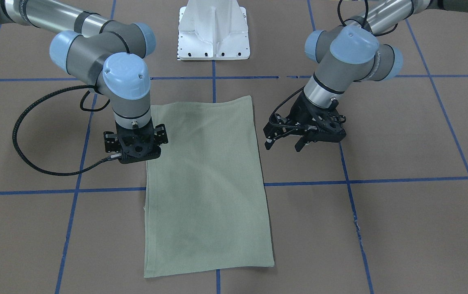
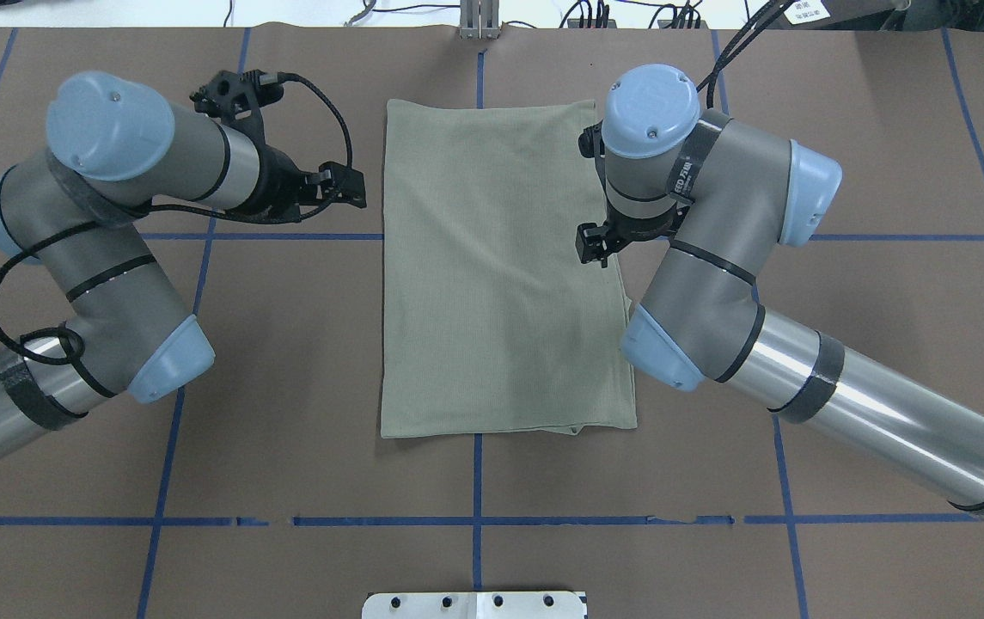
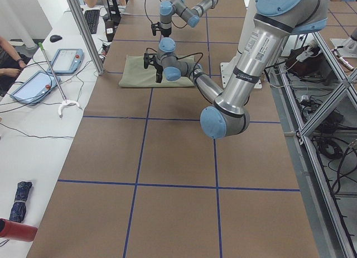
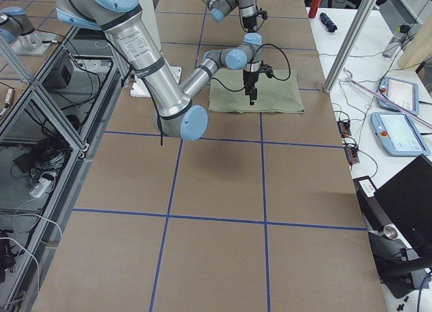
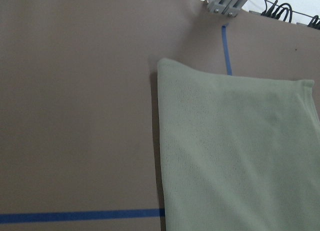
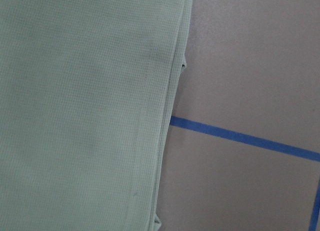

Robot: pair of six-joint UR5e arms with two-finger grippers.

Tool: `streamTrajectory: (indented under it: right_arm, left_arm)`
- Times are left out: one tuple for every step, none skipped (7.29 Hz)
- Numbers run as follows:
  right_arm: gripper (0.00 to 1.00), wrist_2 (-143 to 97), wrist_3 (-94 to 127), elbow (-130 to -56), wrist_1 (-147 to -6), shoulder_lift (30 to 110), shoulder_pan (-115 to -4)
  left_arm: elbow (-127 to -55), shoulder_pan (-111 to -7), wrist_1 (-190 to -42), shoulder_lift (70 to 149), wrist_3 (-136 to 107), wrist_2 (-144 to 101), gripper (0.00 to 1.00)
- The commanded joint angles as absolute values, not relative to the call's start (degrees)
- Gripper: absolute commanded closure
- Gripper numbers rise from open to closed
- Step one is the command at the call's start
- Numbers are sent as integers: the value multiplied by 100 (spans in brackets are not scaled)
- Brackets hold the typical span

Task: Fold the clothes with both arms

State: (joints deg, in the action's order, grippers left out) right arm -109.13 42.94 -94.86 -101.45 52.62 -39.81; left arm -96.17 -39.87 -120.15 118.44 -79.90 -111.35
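The clothes' short edge (image 1: 202,103) by the white pedestal base is limp and my grippers will hold it only at two spots, so I expect the sage-green clothes (image 1: 206,191) to double over with that edge curved when I fold them.
The sage-green clothes (image 1: 205,183) lie flat on the brown table as a folded long rectangle (image 2: 492,275), with no sleeves or collar showing. My left gripper (image 1: 283,143) hangs well above the table, just off the cloth's left long edge (image 5: 160,141). It is open, with nothing between its fingers (image 2: 347,185). My right gripper (image 1: 135,148) points straight down over the opposite long edge, where stacked layers show (image 6: 172,91). Its jaws look spread, and its fingertips are hidden under its own body.
The white pedestal base (image 1: 213,32) stands at the robot's side of the table. Blue tape lines (image 2: 474,520) grid the brown surface. A side bench holds tablets (image 3: 62,60), cables and a person's arm (image 3: 8,57). An aluminium post (image 3: 83,29) stands near the cloth.
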Motion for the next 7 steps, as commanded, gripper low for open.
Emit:
streamTrajectory:
  right_arm:
    - [0, -11258, 4359, -10149, -10151, 5580, -4008]
    - [0, -11267, 4377, -10273, -10143, 5625, -4008]
    - [0, -11268, 4429, -10292, -10143, 5634, -4008]
    - [0, -11276, 4447, -10292, -10125, 5651, -4008]
    - [0, -11268, 4456, -10292, -10116, 5651, -3999]
    - [0, -11268, 4508, -10283, -10116, 5651, -3990]
    - [0, -11268, 4509, -10283, -10116, 5651, -3990]
  left_arm:
    - [-9948, -3045, -11988, 11698, -9425, -10787, 0]
    - [-9958, -2580, -11953, 11698, -10005, -10488, 0]
    - [-9993, -2262, -11866, 11698, -10515, -10303, 1]
    - [-9984, -1972, -11700, 11707, -10790, -10083, 1]
    - [-10019, -1934, -11315, 11777, -10906, -10064, 1]
    - [-10098, -1934, -10998, 11777, -10907, -10072, 1]
    - [-10168, -1934, -10752, 11777, -10907, -10072, 1]
